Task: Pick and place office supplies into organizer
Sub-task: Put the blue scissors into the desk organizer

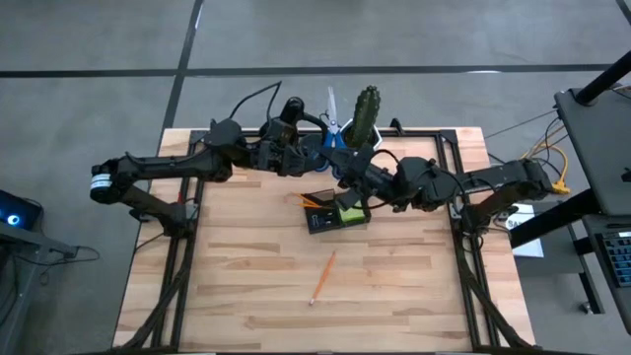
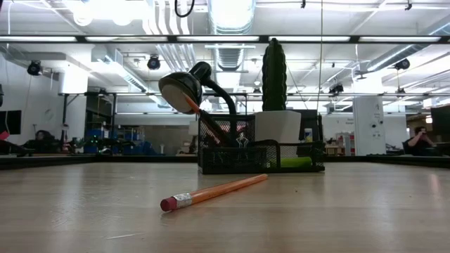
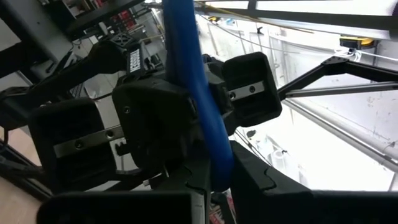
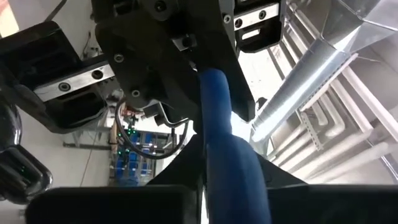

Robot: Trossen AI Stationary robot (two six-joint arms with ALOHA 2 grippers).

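My left gripper should open and my right gripper should turn the blades down into the organizer's pencil slot (image 1: 314, 201), because the scissors' blades (image 1: 331, 103) are pointing away from the organizer.
The blue-handled scissors (image 1: 331, 126) hang in the air over the table's far middle, blades toward the far edge. My left gripper (image 1: 317, 156) comes from the left and my right gripper (image 1: 347, 166) from the right; both are shut on the blue handle. The dark organizer (image 1: 333, 213) stands on the table just nearer, with a lime-green sticky pad (image 1: 348, 211) inside. An orange pencil (image 1: 322, 276) lies flat on the wood toward the near edge. In the low view neither gripper shows. My left gripper (image 3: 217, 186) pinches a blue handle loop (image 3: 211, 149) of the scissors between its two fingers. The handle runs on past the fingers toward the other gripper. The scissors are lifted clear of the table. My right gripper (image 4: 233, 186) has the blue handle (image 4: 227, 143) between its two fingers, which close on it from either side. It comes from the side opposite my left gripper. The handle runs on toward that gripper's body.
A black desk lamp (image 1: 290, 110) and a cactus (image 1: 367, 110) in a white pot (image 2: 277, 126) stand at the far edge beside the scissors. The organizer (image 2: 260, 157) is close below both hands. Bare wood lies toward the near edge around the pencil (image 2: 214, 191).
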